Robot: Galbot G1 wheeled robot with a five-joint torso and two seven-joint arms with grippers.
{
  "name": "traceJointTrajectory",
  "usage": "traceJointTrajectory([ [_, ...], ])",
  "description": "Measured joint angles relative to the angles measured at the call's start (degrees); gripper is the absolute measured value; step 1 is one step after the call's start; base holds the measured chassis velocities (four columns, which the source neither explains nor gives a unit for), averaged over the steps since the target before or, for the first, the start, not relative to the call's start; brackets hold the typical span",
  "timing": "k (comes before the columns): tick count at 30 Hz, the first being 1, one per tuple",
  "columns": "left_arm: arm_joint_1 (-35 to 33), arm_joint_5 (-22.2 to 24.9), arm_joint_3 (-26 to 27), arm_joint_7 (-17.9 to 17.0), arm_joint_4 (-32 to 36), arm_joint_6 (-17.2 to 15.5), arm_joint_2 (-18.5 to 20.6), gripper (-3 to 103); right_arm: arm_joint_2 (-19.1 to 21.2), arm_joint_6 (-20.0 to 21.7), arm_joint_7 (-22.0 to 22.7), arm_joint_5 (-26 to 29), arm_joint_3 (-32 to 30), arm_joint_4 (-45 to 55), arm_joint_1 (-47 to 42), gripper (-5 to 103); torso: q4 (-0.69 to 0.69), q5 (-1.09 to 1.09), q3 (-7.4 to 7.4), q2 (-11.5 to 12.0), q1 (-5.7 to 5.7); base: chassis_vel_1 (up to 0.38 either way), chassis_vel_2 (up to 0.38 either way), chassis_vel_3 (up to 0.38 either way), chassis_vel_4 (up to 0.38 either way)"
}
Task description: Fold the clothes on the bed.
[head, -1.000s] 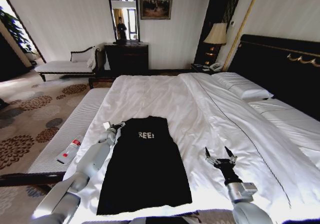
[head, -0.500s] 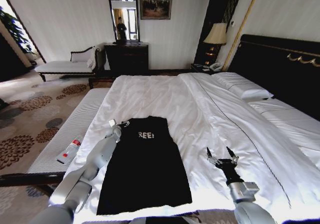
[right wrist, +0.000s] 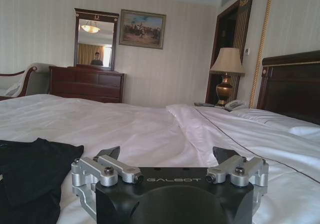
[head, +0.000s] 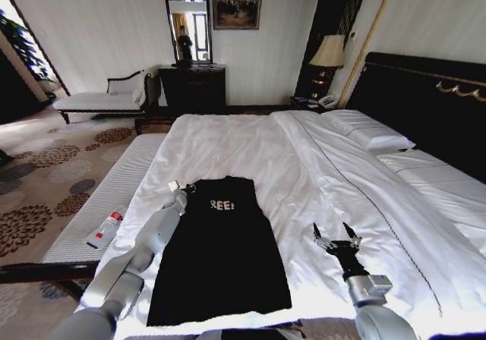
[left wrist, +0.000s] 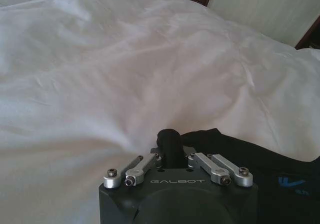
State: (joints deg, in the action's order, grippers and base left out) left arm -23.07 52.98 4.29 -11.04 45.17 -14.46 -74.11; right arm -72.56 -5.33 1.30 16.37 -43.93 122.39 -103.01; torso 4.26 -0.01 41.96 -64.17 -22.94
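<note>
The black T-shirt (head: pixel 220 260) will fold over and cover the white lettering (head: pixel 222 205) when I bring the T-shirt's corners back, because the lettering faces up near the T-shirt's far edge.
The clothes (head: pixel 220 249), one black T-shirt with white lettering, lie flat in a long narrow shape on the bed's white duvet (head: pixel 304 165). My left gripper (head: pixel 184 189) is at the shirt's far left corner. In the left wrist view its fingers (left wrist: pixel 170 140) are shut, with the edge of the black cloth (left wrist: pixel 235 149) meeting the tips. Over bare duvet a little right of the shirt, my right gripper (head: pixel 336 238) hovers open and holds nothing. The right wrist view has that gripper (right wrist: pixel 167 156) with jaws wide and the shirt (right wrist: pixel 30 169) off to one side.
A striped bench (head: pixel 99 203) runs along the bed's left side with a small bottle (head: pixel 106 228) on it. Pillows (head: pixel 368 131) and the dark headboard (head: pixel 425 97) are on the right. A chaise (head: pixel 99 97), dresser (head: pixel 192 86) and lamp (head: pixel 329 51) stand by the far wall.
My left gripper has slid a little right and farther away, onto the shirt's far left corner. The right gripper and the shirt have hardly moved.
</note>
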Motion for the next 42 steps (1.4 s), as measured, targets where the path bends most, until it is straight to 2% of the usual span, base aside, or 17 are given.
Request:
traceJointTrajectory([
  [1,0.1,-0.4,0.0,-0.1,0.4,0.2,0.0,5,0.2,0.0,0.0,0.1,0.1,-0.2,0.1,100,0.0,0.0,0.0,0.0,0.0,0.0,0.0,0.0,0.0],
  [3,0.1,-0.6,-0.1,-0.2,0.5,0.3,0.1,5,0.4,0.0,0.0,0.2,0.3,-0.3,0.2,100,0.01,0.0,0.0,0.0,0.0,0.0,0.0,0.0,0.0],
  [4,0.1,-0.7,-0.1,-0.2,0.9,0.4,0.3,2,0.8,0.0,0.0,0.7,0.6,-0.5,0.5,100,0.01,0.0,0.0,0.0,0.0,0.0,0.0,0.0,0.0],
  [8,-0.2,-0.9,-0.3,-0.5,1.8,0.6,1.0,2,2.4,0.9,0.5,3.2,1.1,-1.0,2.0,100,0.01,0.0,0.0,0.0,0.0,0.0,0.0,0.0,0.0],
  [10,-0.7,-0.9,-0.3,-0.8,2.8,0.7,1.5,2,4.5,2.4,1.1,6.5,1.6,-1.4,3.6,100,0.01,0.0,0.0,0.0,0.0,0.0,0.0,0.0,0.0],
  [13,-1.8,-0.9,-0.4,-1.4,4.3,0.7,2.5,2,10.3,5.0,2.7,11.5,3.1,-2.9,7.9,100,0.0,0.0,0.0,0.0,0.0,0.0,0.0,0.0,0.0],
  [14,-1.8,-0.9,-0.4,-1.4,4.3,0.7,2.5,2,10.3,5.0,2.7,11.5,3.1,-2.9,7.9,100,0.0,0.0,0.0,0.0,0.0,0.0,0.0,0.0,0.0],
  [17,-3.0,-0.9,-0.4,-2.0,5.4,0.9,3.3,2,16.2,7.4,5.2,15.4,6.9,-6.9,14.5,100,0.0,0.0,0.0,0.0,-0.01,0.0,0.0,0.0,0.0],
  [19,-3.2,-0.9,-0.4,-2.2,5.7,1.1,3.5,2,17.6,8.0,5.7,16.6,8.4,-8.4,16.7,100,0.0,0.0,0.0,0.0,-0.01,0.0,0.0,0.0,0.0],
  [23,-3.7,-0.9,-0.5,-3.1,6.4,1.7,4.1,2,22.3,14.2,7.5,29.6,15.6,-15.4,29.6,100,0.01,0.02,0.01,0.0,-0.01,0.0,0.0,0.0,0.0],
  [24,-3.7,-0.9,-0.5,-3.1,6.4,1.7,4.1,2,22.3,14.2,7.5,29.6,15.6,-15.4,29.6,100,0.01,0.02,0.01,0.0,-0.01,0.0,0.0,0.0,0.0],
  [28,-3.2,-1.1,-1.0,-3.5,6.1,2.4,3.7,2,23.6,20.1,8.6,42.6,25.1,-23.1,45.5,100,-0.03,0.01,0.01,0.0,-0.01,0.0,0.0,0.0,0.0],
  [29,-3.2,-1.1,-1.0,-3.5,6.1,2.4,3.7,2,23.6,20.1,8.6,42.6,25.1,-23.1,45.5,100,-0.03,0.01,0.01,0.0,-0.01,0.0,0.0,0.0,0.0],
  [32,-2.9,-1.3,-1.0,-3.6,5.3,2.8,2.5,2,22.6,23.3,8.7,49.0,31.8,-28.2,54.3,100,-0.01,-0.01,0.01,0.0,-0.03,0.0,0.0,0.0,0.0],
  [34,-2.9,-1.4,-0.9,-3.6,5.2,2.8,2.3,2,22.1,23.8,8.5,50.0,33.7,-29.8,56.8,100,0.01,0.01,0.01,0.0,-0.02,0.0,0.0,0.0,0.0],
  [37,-3.0,-1.8,-1.0,-3.5,5.0,3.0,1.8,2,20.5,25.0,6.4,50.9,40.0,-36.2,64.3,100,-0.01,0.0,0.0,0.0,-0.02,0.0,0.0,0.0,0.0],
  [42,-2.5,-2.1,-1.6,-3.2,4.2,3.1,1.0,2,18.0,26.5,5.1,51.7,43.5,-41.7,69.2,100,-0.04,-0.01,0.01,0.0,-0.03,0.0,0.0,0.0,0.0],
])
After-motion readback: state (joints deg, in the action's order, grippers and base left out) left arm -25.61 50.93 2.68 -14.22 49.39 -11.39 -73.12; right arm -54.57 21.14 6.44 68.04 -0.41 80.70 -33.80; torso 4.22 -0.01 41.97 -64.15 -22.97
